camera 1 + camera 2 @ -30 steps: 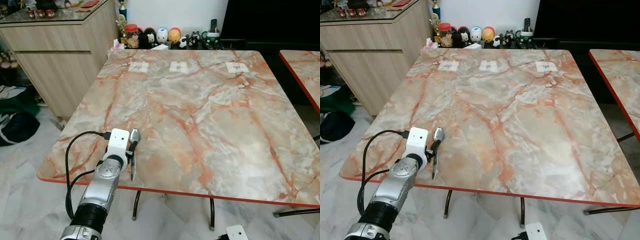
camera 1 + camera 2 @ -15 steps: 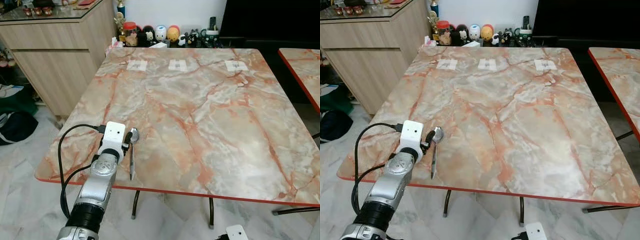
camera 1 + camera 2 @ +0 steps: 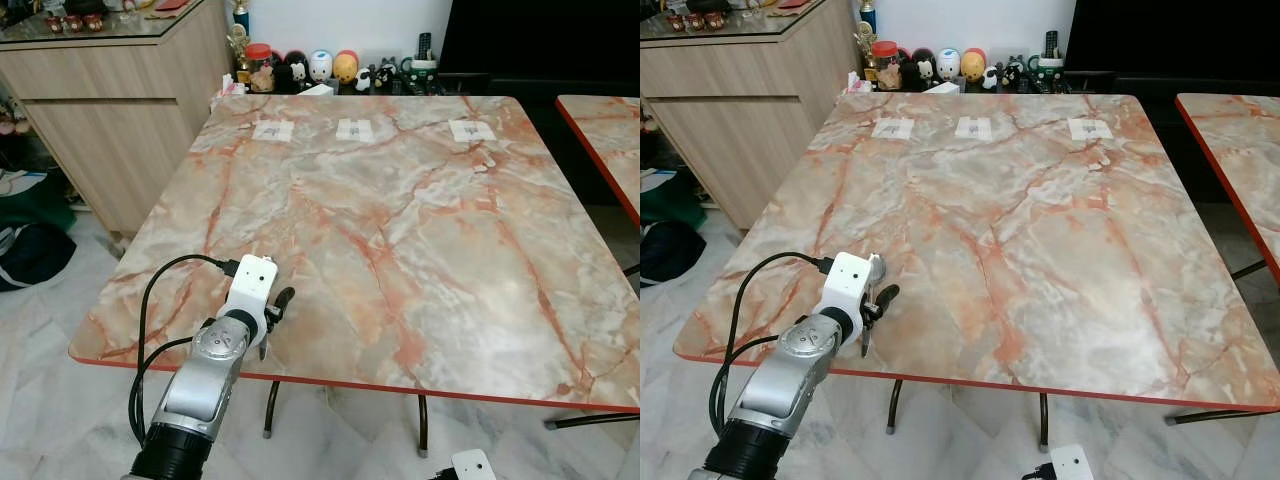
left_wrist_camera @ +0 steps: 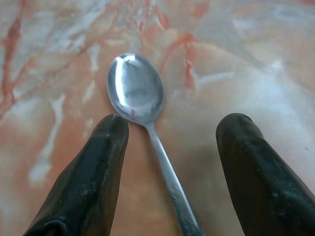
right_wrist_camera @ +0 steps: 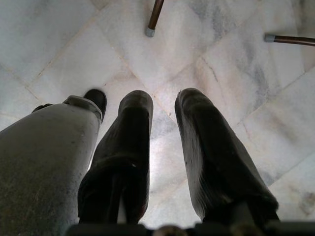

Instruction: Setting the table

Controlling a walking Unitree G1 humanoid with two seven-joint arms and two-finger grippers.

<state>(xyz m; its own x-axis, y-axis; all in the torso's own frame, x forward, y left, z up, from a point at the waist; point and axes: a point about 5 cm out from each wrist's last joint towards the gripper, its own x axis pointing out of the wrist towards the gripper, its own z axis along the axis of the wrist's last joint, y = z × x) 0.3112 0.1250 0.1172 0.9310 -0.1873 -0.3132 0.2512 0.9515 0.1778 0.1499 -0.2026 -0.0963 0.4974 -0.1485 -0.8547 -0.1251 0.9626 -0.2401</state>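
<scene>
I expect the silver spoon (image 4: 136, 88) to swing into line with my open fingers when I grip and lift it, because the spoon's handle (image 4: 170, 176) slants between them.
A silver spoon (image 4: 135, 91) lies flat on the marble table (image 3: 420, 200) near its front left corner. Its bowl points away from me and its handle runs back between the fingers. My left gripper (image 3: 270, 305) hovers low over the spoon and is open. Its two black fingers (image 4: 106, 147) stand wide apart on either side of the handle and do not touch it. My right gripper (image 5: 165, 101) hangs beside my body over the floor, with a narrow gap between its fingers and nothing in them.
Three white cards (image 3: 355, 129) lie along the table's far edge, with a row of figurines (image 3: 320, 68) behind them. A wooden cabinet (image 3: 110, 120) stands at the left and a second table (image 3: 600, 120) at the right. A dark bag (image 3: 30, 250) lies on the floor.
The left gripper has stayed open, and the spoon still lies on the table. The wrist has shifted slightly right, over the spoon. The right arm has not moved.
</scene>
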